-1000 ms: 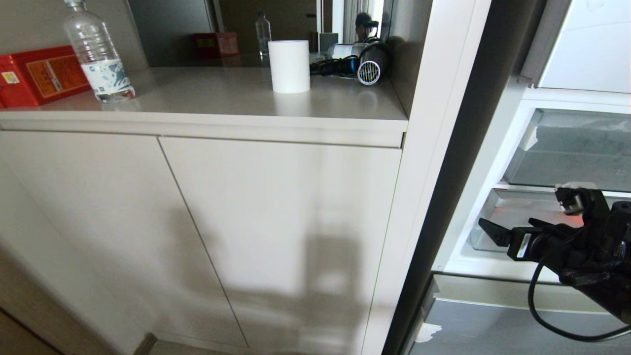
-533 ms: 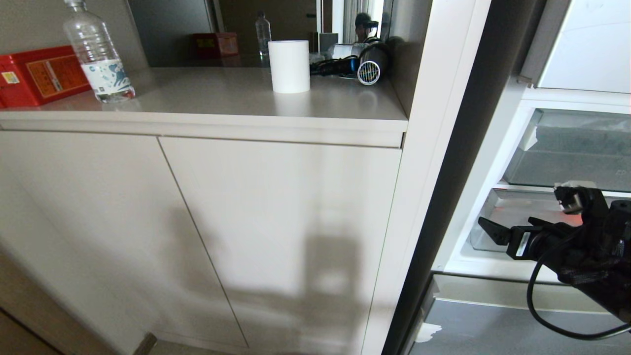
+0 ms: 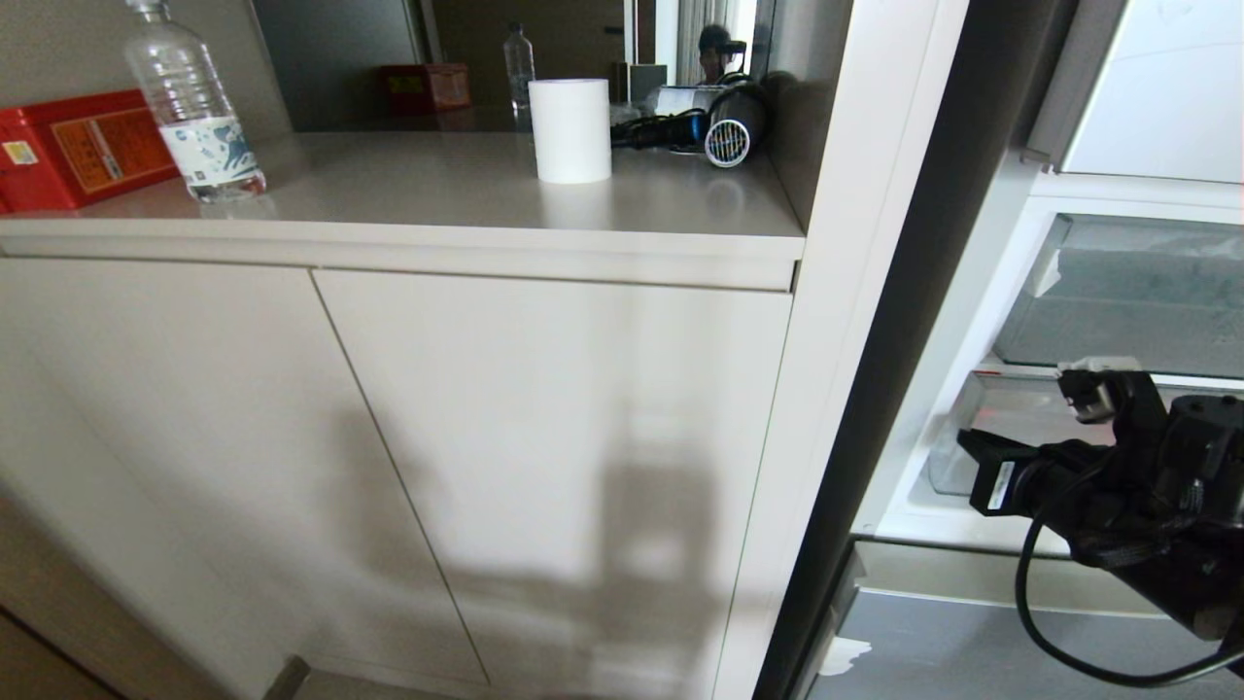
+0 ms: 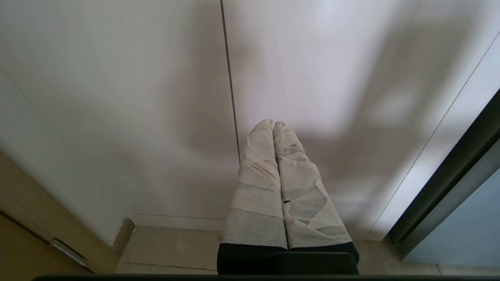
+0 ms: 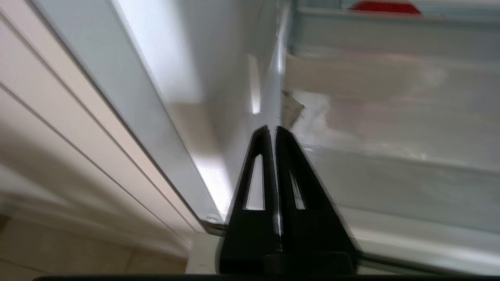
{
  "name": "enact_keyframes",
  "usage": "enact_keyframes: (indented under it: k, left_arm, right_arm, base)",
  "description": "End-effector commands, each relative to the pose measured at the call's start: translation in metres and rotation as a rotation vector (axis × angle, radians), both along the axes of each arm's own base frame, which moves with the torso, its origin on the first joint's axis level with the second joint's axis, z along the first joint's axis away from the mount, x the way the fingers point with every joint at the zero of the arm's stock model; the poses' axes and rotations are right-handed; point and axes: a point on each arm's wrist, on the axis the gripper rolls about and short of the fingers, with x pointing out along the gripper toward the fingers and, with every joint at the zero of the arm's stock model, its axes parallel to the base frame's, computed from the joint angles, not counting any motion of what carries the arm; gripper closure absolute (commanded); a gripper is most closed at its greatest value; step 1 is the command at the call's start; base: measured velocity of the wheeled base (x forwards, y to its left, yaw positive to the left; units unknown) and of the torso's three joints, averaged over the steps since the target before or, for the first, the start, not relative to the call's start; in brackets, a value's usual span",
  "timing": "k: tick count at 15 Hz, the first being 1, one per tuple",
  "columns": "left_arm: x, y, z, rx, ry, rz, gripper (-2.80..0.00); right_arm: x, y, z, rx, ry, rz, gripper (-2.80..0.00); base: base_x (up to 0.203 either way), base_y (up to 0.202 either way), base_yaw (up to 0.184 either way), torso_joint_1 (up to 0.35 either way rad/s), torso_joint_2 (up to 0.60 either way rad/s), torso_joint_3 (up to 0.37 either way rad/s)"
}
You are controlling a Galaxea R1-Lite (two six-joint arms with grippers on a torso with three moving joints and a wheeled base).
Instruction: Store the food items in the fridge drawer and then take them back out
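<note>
I need to open my right gripper's fingers, because they are closed and point beside the fridge drawer's end edge [image 5: 283,105]. Then I should put them on either side of that edge [image 3: 947,434], grip it and pull the drawer out.
My right gripper [image 3: 972,447] hangs at the left end of the open fridge compartment, just in front of the clear fridge drawer [image 3: 1011,403]. In the right wrist view its black fingers [image 5: 259,164] are shut with nothing between them, and the gripper [image 5: 272,128] points at the corner where the fridge's side wall meets the frosted drawer front [image 5: 390,117]. A red piece of the food items [image 5: 384,7] shows behind a frosted ledge, and a faint red tint shows through the drawer. The orange piece is out of view. My left gripper [image 4: 273,124], wrapped in tape, is shut and parked before the white cabinet.
White cabinet doors [image 3: 544,437] fill the left, under a counter with a water bottle [image 3: 194,107], a red box [image 3: 78,146], a white cylinder [image 3: 570,129] and a hair dryer [image 3: 724,126]. Above the drawer sits another clear bin [image 3: 1127,292]; below is a grey-blue door panel [image 3: 952,651].
The right gripper's fingers have gone from wide open to shut on nothing. The wrist has shifted slightly left in the head view. The left arm has not moved.
</note>
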Motion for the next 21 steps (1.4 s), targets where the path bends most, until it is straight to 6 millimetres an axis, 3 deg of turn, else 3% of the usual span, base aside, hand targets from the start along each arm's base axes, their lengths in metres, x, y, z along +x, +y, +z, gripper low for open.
enact_keyframes:
  k: [1,9,10,14,21]
  left_arm:
    - [0.000,0.000,0.000,0.000,0.000,0.000,0.00]
    - [0.000,0.000,0.000,0.000,0.000,0.000,0.00]
    - [0.000,0.000,0.000,0.000,0.000,0.001,0.00]
    - [0.000,0.000,0.000,0.000,0.000,0.001,0.00]
    - [0.000,0.000,0.000,0.000,0.000,0.000,0.00]
  right_arm:
    - [0.001,0.003,0.003,0.003,-0.017,0.007,0.00]
    - [-0.007,-0.001,0.000,0.001,-0.003,-0.035,0.00]
    - [-0.009,-0.003,-0.003,-0.008,0.009,-0.075,-2.80]
    - [-0.010,-0.004,-0.005,-0.005,-0.002,-0.092,-2.80]
    - [0.008,-0.001,-0.013,-0.002,-0.027,-0.098,-2.80]
  base:
    - [0.000,0.000,0.000,0.000,0.00,0.000]
    - [0.000,0.000,0.000,0.000,0.00,0.000]
    - [0.000,0.000,0.000,0.000,0.00,0.000]
    - [0.000,0.000,0.000,0.000,0.00,0.000]
    - [0.000,0.000,0.000,0.000,0.00,0.000]
